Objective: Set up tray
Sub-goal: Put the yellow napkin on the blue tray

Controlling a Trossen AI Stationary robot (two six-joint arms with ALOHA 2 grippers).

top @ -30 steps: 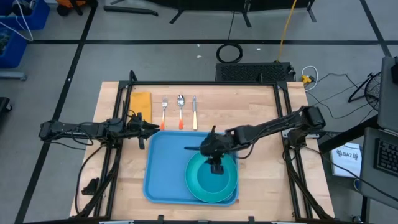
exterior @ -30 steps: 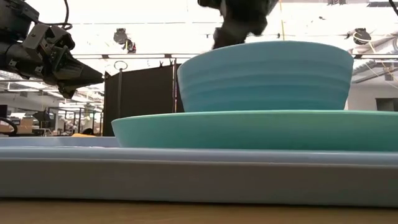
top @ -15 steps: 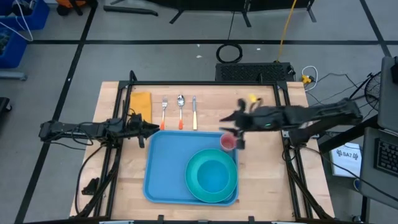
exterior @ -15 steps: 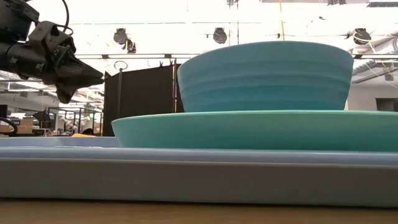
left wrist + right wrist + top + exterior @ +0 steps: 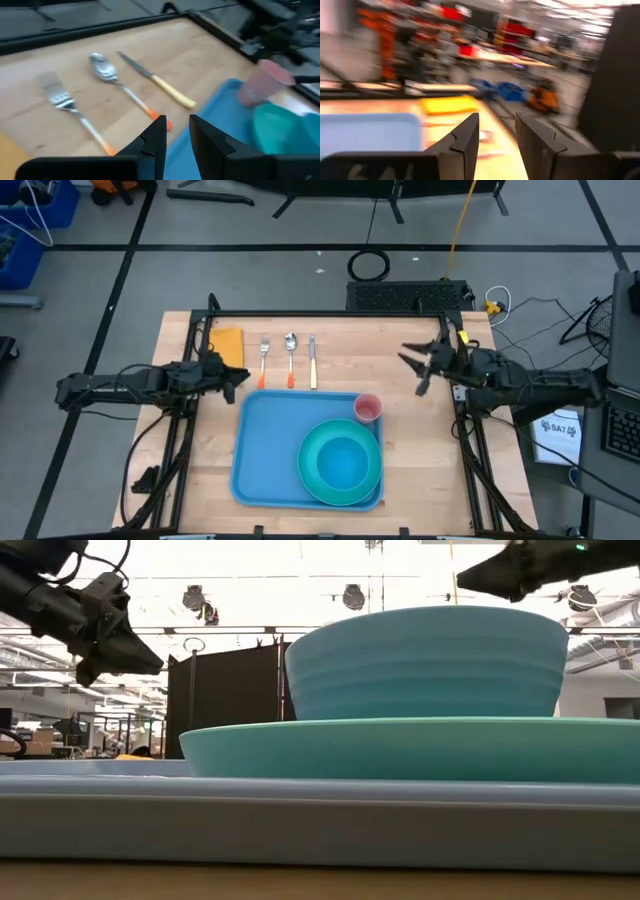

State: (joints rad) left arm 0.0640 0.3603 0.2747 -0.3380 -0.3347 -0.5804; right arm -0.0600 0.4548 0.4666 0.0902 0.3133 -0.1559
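My left gripper aims level past the yellow napkin (image 5: 229, 346) toward the tray; next I tip it down, back to the napkin's near corner.
The light-blue tray (image 5: 262, 450) (image 5: 300, 825) lies flat on the wooden table. At its near right, a teal plate (image 5: 309, 470) (image 5: 400, 752) carries a teal bowl (image 5: 344, 464) (image 5: 425, 660). A pink cup (image 5: 367, 408) (image 5: 262, 82) stands upright on the tray's far right corner. My left gripper (image 5: 244, 377) (image 5: 176, 120) hovers by the tray's far left corner, open by a narrow gap. My right gripper (image 5: 412, 370) (image 5: 478, 578) (image 5: 497, 117) is open in the air, to the right of the cup and clear of it.
A fork (image 5: 263, 360), a spoon (image 5: 290, 358) and a knife (image 5: 312, 361) lie side by side on the table just beyond the tray's far edge, with a yellow napkin (image 5: 228, 345) to their left. Bare wood shows on both sides of the tray.
My right gripper has risen from above the bowl and swung toward the table's right and far side, ending open and clear of the tray. The pink cup has come into sight standing on the tray's far right corner. My left gripper has edged slightly toward the left.
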